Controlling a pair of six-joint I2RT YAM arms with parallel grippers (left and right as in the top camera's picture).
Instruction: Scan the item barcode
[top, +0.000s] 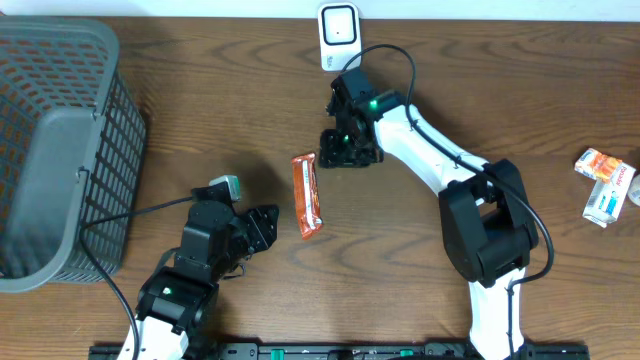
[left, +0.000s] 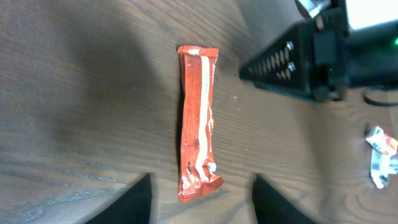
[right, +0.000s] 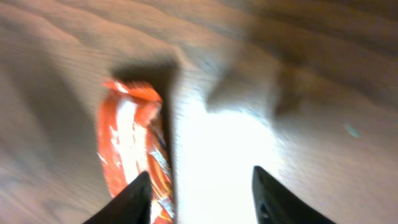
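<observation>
The white scanner at the back edge (top: 340, 38) is a long way from my left gripper, so next my right gripper picks up the orange bar (top: 307, 196) and brings it to the scanner.
The item, an orange snack bar wrapper (top: 308, 195), lies flat on the wooden table between the two arms, free of both. In the left wrist view the bar (left: 198, 118) stretches away from my left gripper (left: 201, 180), whose jaws stand open with the bar's near end just ahead of them. My right gripper (top: 350, 152) hovers just to the right of the bar's far end, also open. In the right wrist view, the bar (right: 127, 146) lies by its left finger, with bare table between the fingers. A white scanner (top: 338, 35) stands at the back edge. No barcode is legible.
A grey mesh basket (top: 60, 140) fills the left side of the table. Small white and orange packets (top: 605, 185) lie at the far right, also seen as packets (left: 382, 155) in the left wrist view. A black cable (top: 130, 212) runs from the basket side to the left arm.
</observation>
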